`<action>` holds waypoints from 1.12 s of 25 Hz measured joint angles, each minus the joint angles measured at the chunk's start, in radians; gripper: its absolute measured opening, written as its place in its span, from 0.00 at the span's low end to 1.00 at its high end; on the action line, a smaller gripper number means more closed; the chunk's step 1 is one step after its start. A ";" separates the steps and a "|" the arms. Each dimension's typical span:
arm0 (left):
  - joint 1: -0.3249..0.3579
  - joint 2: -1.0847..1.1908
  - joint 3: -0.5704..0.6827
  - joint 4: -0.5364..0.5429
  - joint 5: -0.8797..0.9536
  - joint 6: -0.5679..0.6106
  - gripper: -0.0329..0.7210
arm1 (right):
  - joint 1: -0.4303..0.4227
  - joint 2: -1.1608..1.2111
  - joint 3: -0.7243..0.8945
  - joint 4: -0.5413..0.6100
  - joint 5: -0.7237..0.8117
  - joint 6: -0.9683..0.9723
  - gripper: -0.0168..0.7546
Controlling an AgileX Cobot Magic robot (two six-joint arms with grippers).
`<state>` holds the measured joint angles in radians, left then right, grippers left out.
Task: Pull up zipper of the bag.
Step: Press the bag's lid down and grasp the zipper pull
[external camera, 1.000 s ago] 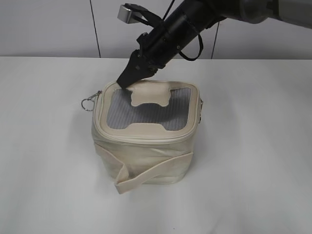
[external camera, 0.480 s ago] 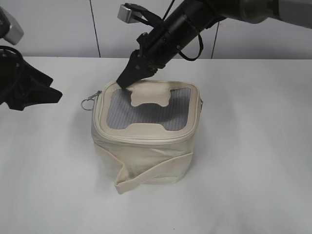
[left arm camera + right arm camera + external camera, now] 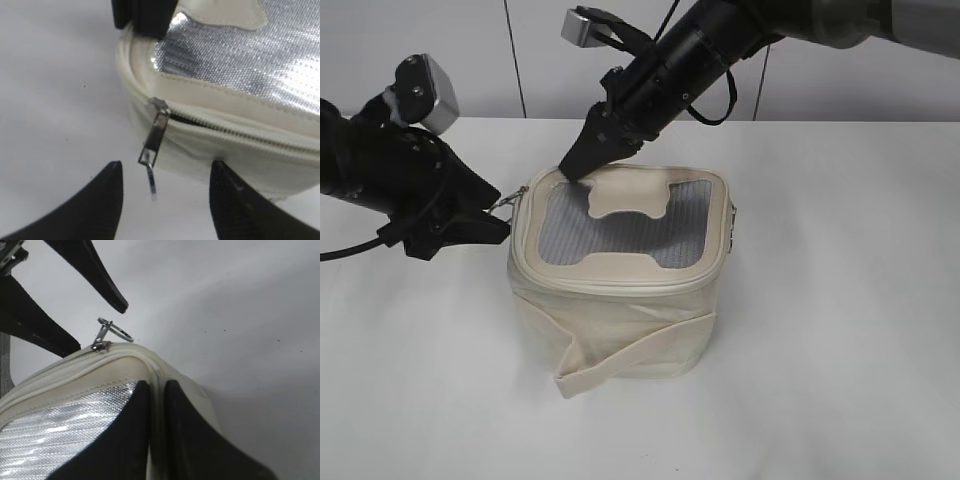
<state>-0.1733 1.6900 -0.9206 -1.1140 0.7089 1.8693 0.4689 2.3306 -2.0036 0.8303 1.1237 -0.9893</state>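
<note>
A dark gap [image 3: 185, 120] lets teeth show next to the silver slider [image 3: 520, 193], so when I pull, the slider will go around to the front and shut the gap.
The cream bag [image 3: 620, 320] stands mid-table, its grey mesh top [image 3: 620, 230] facing up. A silver slider with a ring pull [image 3: 503, 210] hangs off its top left corner; it also shows in the left wrist view [image 3: 152, 145] and in the right wrist view [image 3: 111, 332]. The zip track [image 3: 240, 135] runs right from the slider. My left gripper [image 3: 495, 222] is open, fingers either side of the ring pull, not touching it [image 3: 165, 175]. My right gripper [image 3: 573, 170] is shut on the bag's top rim [image 3: 156, 385] at the back left corner.
The white table [image 3: 840, 330] stretches all round the bag. A loose cream strap [image 3: 610, 365] hangs at the bag's front. A grey wall [image 3: 440, 50] stands behind the table's far edge.
My left arm has come in from the left edge and now reaches the bag's left corner, fingers round the ring pull. My right gripper has stayed pinched on the rim.
</note>
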 joint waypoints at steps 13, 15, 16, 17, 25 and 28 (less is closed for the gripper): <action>-0.071 0.033 -0.005 -0.013 -0.185 0.002 0.49 | 0.000 0.000 0.000 0.010 0.000 0.005 0.10; -0.078 0.043 -0.005 -0.008 -0.193 0.002 0.34 | 0.000 0.000 0.000 0.010 0.000 0.005 0.10; -0.079 0.043 -0.005 -0.008 -0.192 0.002 0.24 | 0.000 0.000 0.000 0.010 0.000 0.005 0.10; -0.080 0.043 -0.005 -0.006 -0.192 0.002 0.15 | 0.000 0.000 0.000 0.010 0.000 0.005 0.10; -0.080 -0.013 -0.005 0.217 -0.152 -0.220 0.03 | 0.000 0.000 0.000 0.010 -0.007 0.036 0.10; -0.080 -0.060 -0.005 0.313 -0.103 -0.337 0.03 | 0.000 0.000 0.000 0.008 -0.014 0.065 0.10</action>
<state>-0.2533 1.6299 -0.9261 -0.8007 0.6058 1.5318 0.4689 2.3306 -2.0036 0.8381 1.1102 -0.9240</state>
